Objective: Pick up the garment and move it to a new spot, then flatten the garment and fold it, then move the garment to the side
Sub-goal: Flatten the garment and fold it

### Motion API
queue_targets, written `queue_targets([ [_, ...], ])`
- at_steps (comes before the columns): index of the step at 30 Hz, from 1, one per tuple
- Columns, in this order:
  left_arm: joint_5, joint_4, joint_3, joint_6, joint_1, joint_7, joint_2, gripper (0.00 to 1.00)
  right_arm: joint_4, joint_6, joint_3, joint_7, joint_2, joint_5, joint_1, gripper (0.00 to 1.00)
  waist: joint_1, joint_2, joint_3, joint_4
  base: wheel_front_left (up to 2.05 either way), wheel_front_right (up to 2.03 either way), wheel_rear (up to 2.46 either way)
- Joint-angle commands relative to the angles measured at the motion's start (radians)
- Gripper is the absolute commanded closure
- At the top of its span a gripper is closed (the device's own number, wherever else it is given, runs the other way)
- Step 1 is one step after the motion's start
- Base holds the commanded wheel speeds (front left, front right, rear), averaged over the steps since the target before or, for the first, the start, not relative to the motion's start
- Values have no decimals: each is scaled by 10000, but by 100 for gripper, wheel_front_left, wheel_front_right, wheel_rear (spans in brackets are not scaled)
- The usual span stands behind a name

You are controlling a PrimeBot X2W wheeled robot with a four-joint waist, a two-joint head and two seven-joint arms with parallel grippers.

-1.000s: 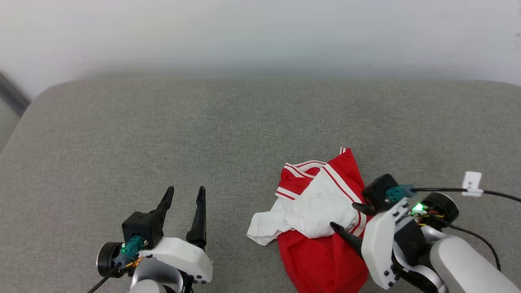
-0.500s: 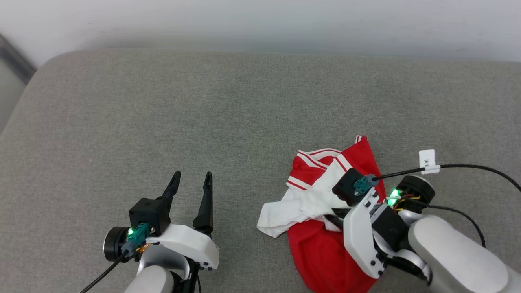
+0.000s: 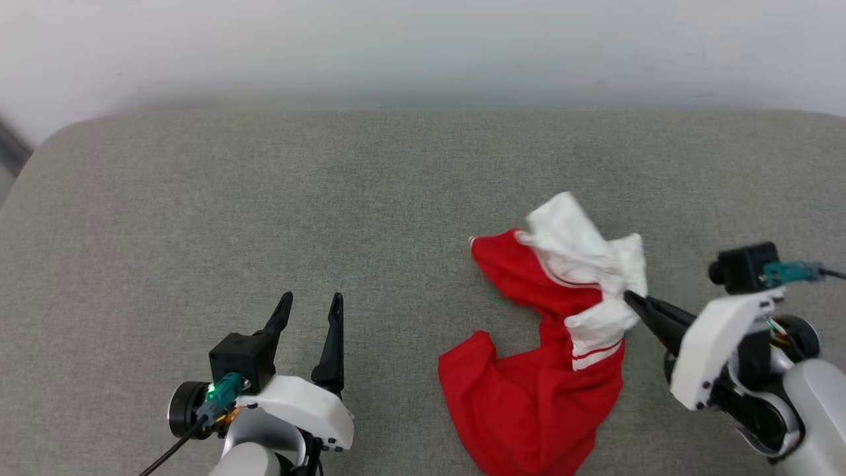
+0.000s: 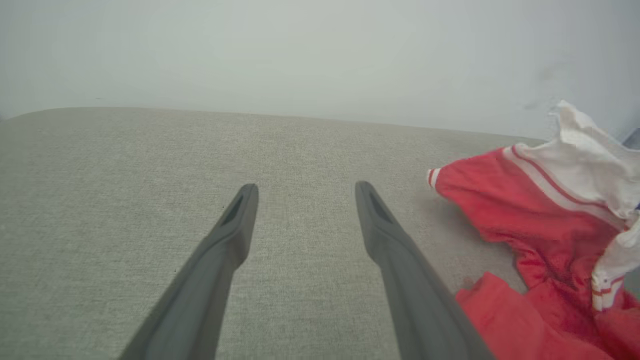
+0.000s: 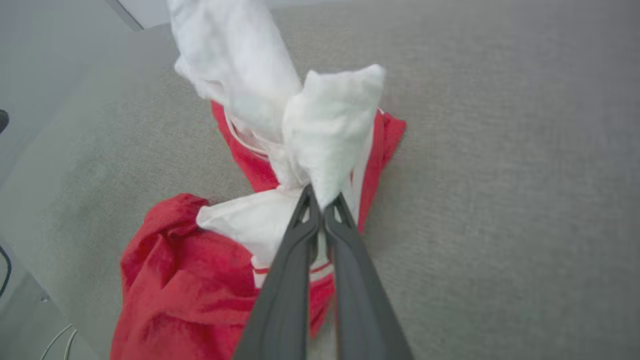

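The red body lies bunched (image 3: 543, 393), so the garment's lower end should stay gathered while its top opens wide when I lift the white sleeves (image 3: 591, 242) apart.
The garment (image 3: 548, 370), red with white sleeves and striped trim, is bunched on the grey cushion (image 3: 264, 198) right of centre. My right gripper (image 3: 628, 299) is shut on its white cloth and holds that part lifted, while the red body trails down to the cushion. In the right wrist view the gripper (image 5: 322, 200) pinches the white folds of the garment (image 5: 320, 125) at its tips. My left gripper (image 3: 310, 305) stands open over bare cushion, left of the garment. The left wrist view shows its gripper (image 4: 302, 192) apart from the garment (image 4: 530, 210).
The grey cushion runs to a pale wall (image 3: 423, 46) at the back, with a rounded corner (image 3: 59, 142) at the far left. Floor and cables (image 5: 10, 280) show past the cushion's edge in the right wrist view.
My right gripper closed on the garment's white cloth and pulled it up and to the right, stretching the bundle. The head camera shifted. The left gripper stayed open in place.
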Motion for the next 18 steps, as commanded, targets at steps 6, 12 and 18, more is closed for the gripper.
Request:
queue_targets([
  [6, -21, -81, -80, 55, 159, 119, 102, 0, 1965, -7, -2041, -992, 564, -67, 1572, 58, 0, 0, -126, -241, 0, 0, 0],
  [12, -79, -126, -76, 74, 296, 151, 180, 0, 2643, -7, -2298, -1678, 1006, -636, 1922, 0, 0, 0, -226, -366, 0, 0, 0],
  [18, -159, -184, -29, 206, 560, 198, 274, 0, 2421, -8, -2831, -2672, 1153, -2016, 2372, 0, 0, 0, -529, -491, 0, 0, 0],
])
